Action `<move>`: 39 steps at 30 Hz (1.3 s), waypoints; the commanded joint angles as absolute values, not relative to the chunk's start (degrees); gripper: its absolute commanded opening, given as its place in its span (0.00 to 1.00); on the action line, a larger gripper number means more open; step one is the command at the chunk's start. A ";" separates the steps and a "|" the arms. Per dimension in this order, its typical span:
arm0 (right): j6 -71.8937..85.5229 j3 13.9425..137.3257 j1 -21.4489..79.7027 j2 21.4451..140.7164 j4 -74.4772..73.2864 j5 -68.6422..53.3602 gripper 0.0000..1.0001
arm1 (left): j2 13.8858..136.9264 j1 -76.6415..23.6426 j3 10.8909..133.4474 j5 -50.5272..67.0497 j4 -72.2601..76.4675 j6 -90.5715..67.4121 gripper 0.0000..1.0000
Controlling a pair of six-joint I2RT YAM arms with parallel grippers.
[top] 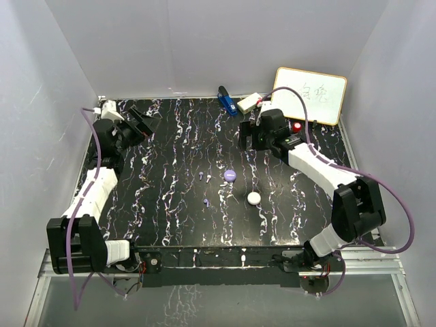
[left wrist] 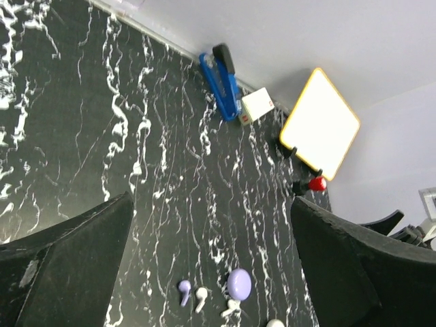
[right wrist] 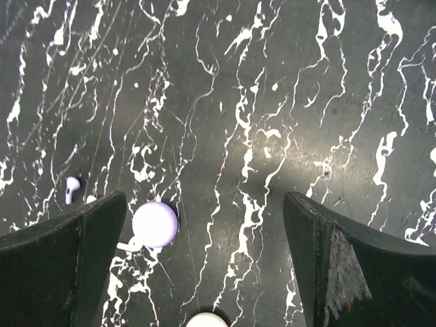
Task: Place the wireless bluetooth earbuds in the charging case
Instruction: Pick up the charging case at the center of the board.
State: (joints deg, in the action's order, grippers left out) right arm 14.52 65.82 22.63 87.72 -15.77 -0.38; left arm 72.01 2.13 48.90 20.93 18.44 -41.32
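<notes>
I expect empty slots under the lid of the purple charging case when I open it, because the purple earbuds lie loose beside the case.
Near the middle of the black marbled table lie a round purple charging case and a round white case. Left of them lie tiny earbuds: a purple one, a white one and another purple one. The left wrist view shows the purple earbud, a white earbud, the purple case and a second white earbud touching it. My left gripper hangs open at the far left. Behind the cases my right gripper is open, above the table. Both hold nothing.
A yellow-framed whiteboard leans at the back right. A blue stapler and a small white box lie at the back edge. A red-capped knob sits beside the right arm. White walls enclose the table on three sides.
</notes>
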 commanded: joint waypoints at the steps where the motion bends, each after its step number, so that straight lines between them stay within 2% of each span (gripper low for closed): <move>1: 13.53 63.85 23.98 86.28 -17.25 4.22 0.98 | 72.33 2.12 47.45 24.69 13.93 -37.54 0.99; 6: 14.02 60.63 26.66 85.71 -16.00 2.29 0.95 | 73.39 -2.02 47.72 24.07 11.41 -33.88 0.99; 16: 15.68 64.10 34.00 93.78 -16.26 5.01 0.93 | 76.86 -9.39 47.13 21.82 11.27 -32.85 0.99; 27: 17.53 66.61 38.25 101.48 -15.99 8.25 0.93 | 76.55 -10.67 46.43 21.18 10.64 -32.43 0.99; 39: 18.92 67.32 39.89 105.28 -15.93 11.19 0.85 | 76.64 -10.90 45.91 21.20 11.23 -32.42 0.99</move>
